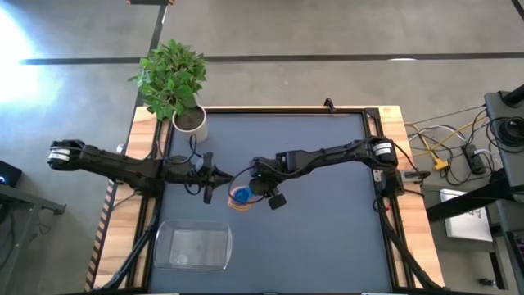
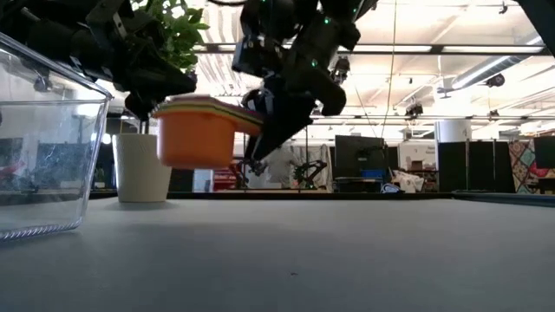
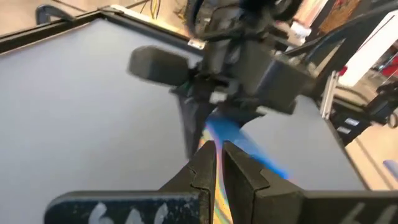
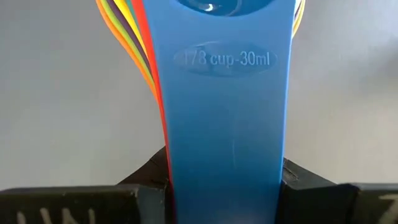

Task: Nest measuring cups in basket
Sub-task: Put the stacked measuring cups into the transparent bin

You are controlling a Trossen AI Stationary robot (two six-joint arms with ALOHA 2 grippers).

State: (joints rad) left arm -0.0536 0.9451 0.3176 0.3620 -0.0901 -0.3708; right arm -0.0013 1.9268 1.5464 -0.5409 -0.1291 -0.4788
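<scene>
I should put the stack down with my right gripper and free the handles (image 2: 248, 120) for my left gripper, because my left gripper meets only the rim of the stack (image 2: 165, 106).
The measuring cups (image 1: 240, 197) are nested in one stack with light blue on top and orange outermost, and in the low view the stack (image 2: 195, 134) hangs clear above the table. My right gripper (image 1: 252, 188) is shut on their handles on the stack's right side. My left gripper (image 1: 223, 175) meets the stack from the left, its fingers almost together. The clear basket (image 1: 168, 246) sits toward the near left of the table, shown also in the low view (image 2: 43, 156). My right gripper (image 4: 224, 186) pinches the stacked handles across their width near the free ends; the light blue handle (image 4: 224, 149) lies on top, and the other handles fan out beside it. The stack is lifted clear. My left gripper (image 3: 217, 158) has thin coloured edges (image 3: 216, 202) of the stack between its fingers; which part they are cannot be told.
A white pot (image 1: 190, 123) with a green plant stands at the table's far left corner. The dark mat extends bare to the right of the arms and toward the near edge beside the basket.
</scene>
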